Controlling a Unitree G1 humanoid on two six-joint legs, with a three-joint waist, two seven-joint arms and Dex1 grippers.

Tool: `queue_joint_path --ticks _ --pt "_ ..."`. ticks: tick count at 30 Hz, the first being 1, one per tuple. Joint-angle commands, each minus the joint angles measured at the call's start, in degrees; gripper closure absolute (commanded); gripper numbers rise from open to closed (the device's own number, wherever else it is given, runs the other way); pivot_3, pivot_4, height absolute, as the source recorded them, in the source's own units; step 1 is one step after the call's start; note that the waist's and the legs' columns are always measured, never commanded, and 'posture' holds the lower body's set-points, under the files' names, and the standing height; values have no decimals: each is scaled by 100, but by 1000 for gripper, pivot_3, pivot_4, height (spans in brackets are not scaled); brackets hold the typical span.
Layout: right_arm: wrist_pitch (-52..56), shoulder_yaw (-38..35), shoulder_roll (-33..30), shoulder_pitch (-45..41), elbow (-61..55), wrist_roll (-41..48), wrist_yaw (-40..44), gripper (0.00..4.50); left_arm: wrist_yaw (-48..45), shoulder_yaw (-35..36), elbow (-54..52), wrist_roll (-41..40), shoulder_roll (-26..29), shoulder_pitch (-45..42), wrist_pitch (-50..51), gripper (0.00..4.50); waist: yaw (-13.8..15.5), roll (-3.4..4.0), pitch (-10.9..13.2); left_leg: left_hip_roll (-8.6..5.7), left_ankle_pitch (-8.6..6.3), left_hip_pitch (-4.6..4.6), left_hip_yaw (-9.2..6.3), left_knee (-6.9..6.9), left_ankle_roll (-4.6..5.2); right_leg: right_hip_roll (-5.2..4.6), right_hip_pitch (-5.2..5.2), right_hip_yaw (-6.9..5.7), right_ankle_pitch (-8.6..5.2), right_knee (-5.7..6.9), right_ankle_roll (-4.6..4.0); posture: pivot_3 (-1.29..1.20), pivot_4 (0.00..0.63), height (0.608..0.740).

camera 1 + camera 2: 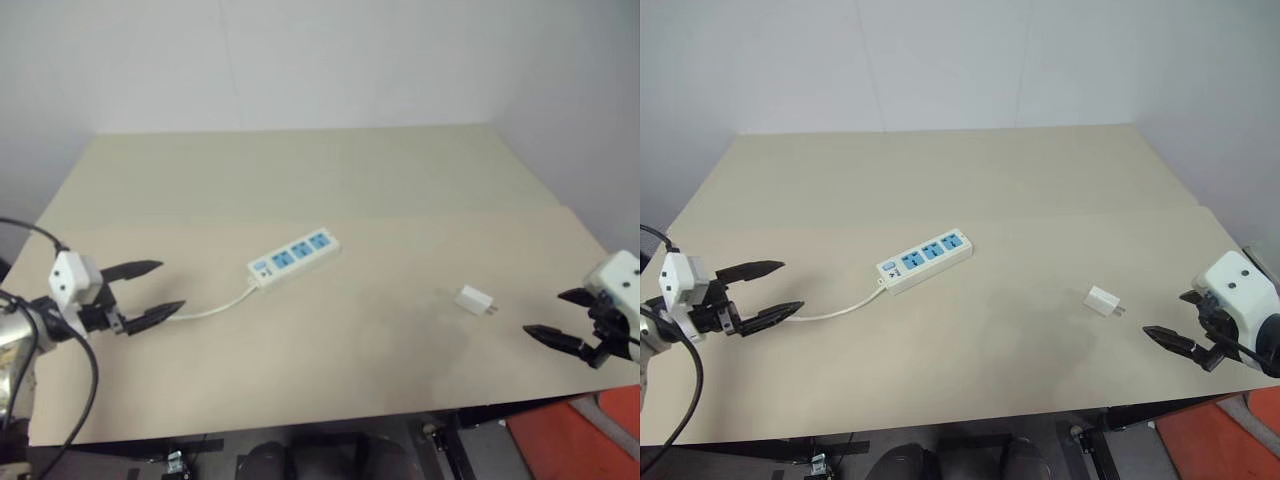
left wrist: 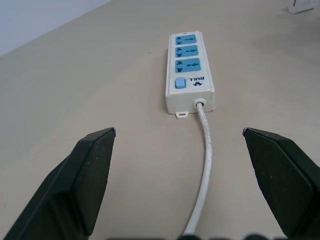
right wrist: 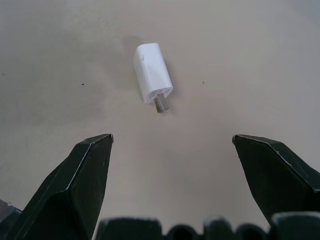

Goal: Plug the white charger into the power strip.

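I expect the white charger [image 1: 474,299] to stand upright in the power strip when I push it in, because the prongs [image 1: 492,310] stick straight out from the charger's narrow end.
The power strip [image 1: 293,258] lies near the middle of the tan table, a white bar with three blue sockets, its switch end and white cord [image 1: 215,309] running toward my left gripper [image 1: 155,291]. That gripper hovers open at the table's left, fingers aimed at the strip [image 2: 189,68], nothing between them. The white charger [image 1: 474,300] lies on its side to the right, prongs pointing toward my right gripper [image 1: 560,316]. My right gripper is open and empty, a short way from the charger [image 3: 152,79].
The tan table [image 1: 330,180] stretches bare behind the strip to a pale wall. Its front edge runs just below both grippers, and its right edge passes close by the right gripper. A red surface [image 1: 585,430] lies on the floor at the right.
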Motion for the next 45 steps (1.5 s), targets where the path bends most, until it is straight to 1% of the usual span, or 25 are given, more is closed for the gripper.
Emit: queue_joint_path --ticks 1,10,14,16,19,23,28,35,38,45 --pt "16 -181 23 44 -178 49 -56 0 -21 -17 46 9 -1 -169 -123 54 0 0 0 0 0 0 0 0 0 0 0 0 0 0 0 0 150 740" --pt "87 -334 142 217 -350 51 -107 0 -277 -320 254 -13 -129 -608 -124 54 8 0 0 -6 0 1 2 1 0 0 2 0 0 3 0 0 150 740" --pt "124 -231 187 141 -354 68 -220 0 -610 -538 198 -80 -262 -735 -74 54 5 0 0 -6 1 1 2 1 -1 0 2 0 0 2 0 0 150 740" --pt "119 -143 239 64 -416 115 -294 0 -654 -709 374 26 -427 -926 -246 54 5 0 0 -7 1 1 3 1 -1 0 2 0 0 2 0 0 150 740" --pt "77 -2 340 -54 -541 149 -433 0 -665 -962 902 276 -758 -1360 -677 54 19 -1 0 -10 2 8 3 2 -4 0 10 -2 0 5 0 0 150 740" --pt "87 19 438 9 -817 206 -510 0 -646 -1100 2088 335 -1462 -2235 -1122 54 39 -5 -1 -13 2 10 -1 7 -3 0 20 -7 2 5 -1 0 150 740" --pt "179 -211 446 162 -1033 274 -508 0 -903 -1191 3229 502 -1884 -2833 -1675 54 -3 -12 2 -16 0 5 -3 7 1 2 24 -10 5 12 1 0 150 740" --pt "293 -589 457 415 -1236 240 -499 0 -1100 -1293 4247 856 -2142 -3272 -2339 54 6 -21 6 -14 -2 8 -9 10 6 1 24 -7 6 -5 3 0 150 740" --pt "293 -716 560 538 -1348 239 -542 0 -868 -1247 4598 986 -2264 -3409 -2707 54 11 -24 8 -14 -5 6 -11 10 11 1 24 -6 7 -4 3 0 150 740" --pt "263 -735 664 629 -1427 262 -586 0 -615 -1164 5014 1033 -2496 -3540 -2985 54 11 -29 10 -15 -9 3 -12 14 17 1 24 -7 8 5 3 0 150 740"
